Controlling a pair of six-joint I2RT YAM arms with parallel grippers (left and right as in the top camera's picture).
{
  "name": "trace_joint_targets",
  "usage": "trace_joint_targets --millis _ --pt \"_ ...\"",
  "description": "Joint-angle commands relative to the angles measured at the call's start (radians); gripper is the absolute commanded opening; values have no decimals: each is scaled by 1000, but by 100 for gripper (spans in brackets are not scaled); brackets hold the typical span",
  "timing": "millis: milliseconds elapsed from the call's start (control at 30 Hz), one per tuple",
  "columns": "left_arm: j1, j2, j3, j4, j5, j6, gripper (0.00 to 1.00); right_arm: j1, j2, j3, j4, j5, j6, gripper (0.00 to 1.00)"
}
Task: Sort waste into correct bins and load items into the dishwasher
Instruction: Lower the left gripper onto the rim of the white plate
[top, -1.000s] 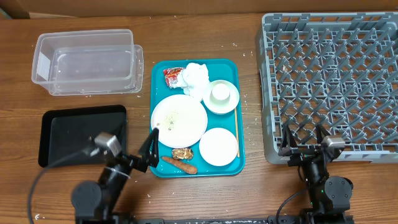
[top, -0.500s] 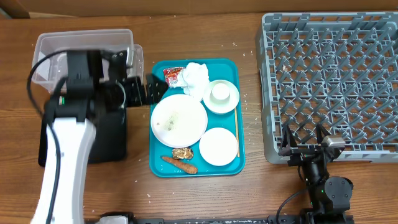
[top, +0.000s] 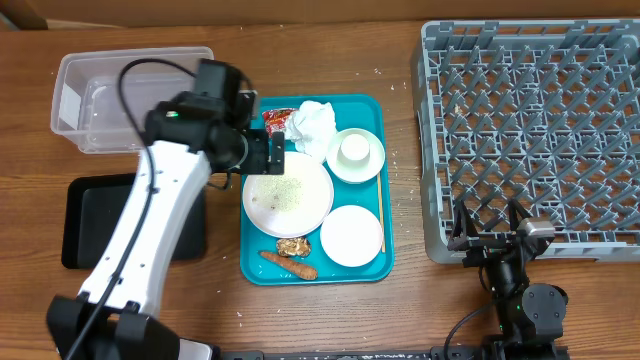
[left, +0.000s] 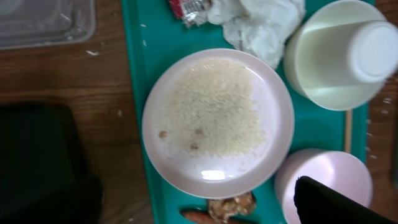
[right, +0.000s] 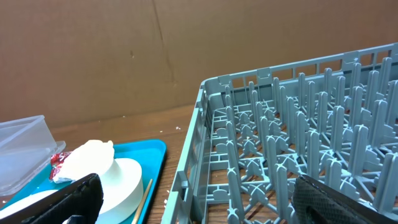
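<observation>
My left gripper should keep going down until its fingers are on both sides of the large plate's rim (left: 169, 66), and then close. Open teal tray (left: 166, 45) lies between that rim and the red wrapper.
A teal tray (top: 255, 110) holds a large plate with rice bits (top: 290, 195), a small white bowl (top: 351, 236), a bowl with an upturned cup (top: 355, 155), a crumpled napkin (top: 315, 122), a red wrapper (top: 277, 122), a brown food lump (top: 293, 246), a carrot piece (top: 290, 265) and a chopstick (top: 381, 215). My left gripper (top: 262, 152) hovers open and empty over the tray's left side, above the large plate (left: 217, 121). My right gripper (top: 490, 228) rests open and empty at the front edge of the grey dish rack (top: 530, 130).
A clear plastic container (top: 140, 100) stands at the back left. A black tray (top: 110, 215) lies at the front left, under my left arm. The dish rack (right: 298, 124) fills the right side and holds nothing.
My left arm has swung up from the table's front edge, past the black tray and clear container, to the teal tray's left side. The right arm has not moved.
</observation>
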Motion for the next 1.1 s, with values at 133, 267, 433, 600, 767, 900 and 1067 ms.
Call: trace_joint_targets --millis 133,267,433,600,767,900,1067 --pt "-18 117 26 122 -219 16 100 6 -10 -10 6 9 -7 100" --pt "-21 188 26 162 -44 153 100 6 -10 -10 7 9 -7 100" --pt "-22 283 26 172 102 307 89 6 -10 -10 6 9 -7 100" --pt "-18 344 26 200 66 377 87 6 -10 -10 6 9 -7 100" --pt "-17 378 26 263 -8 447 97 6 -10 -10 7 9 -7 100" --pt "-17 411 26 264 -9 510 98 6 -10 -10 7 9 -7 100" --pt "-16 446 26 286 -38 531 88 6 -10 -10 7 9 -7 100"
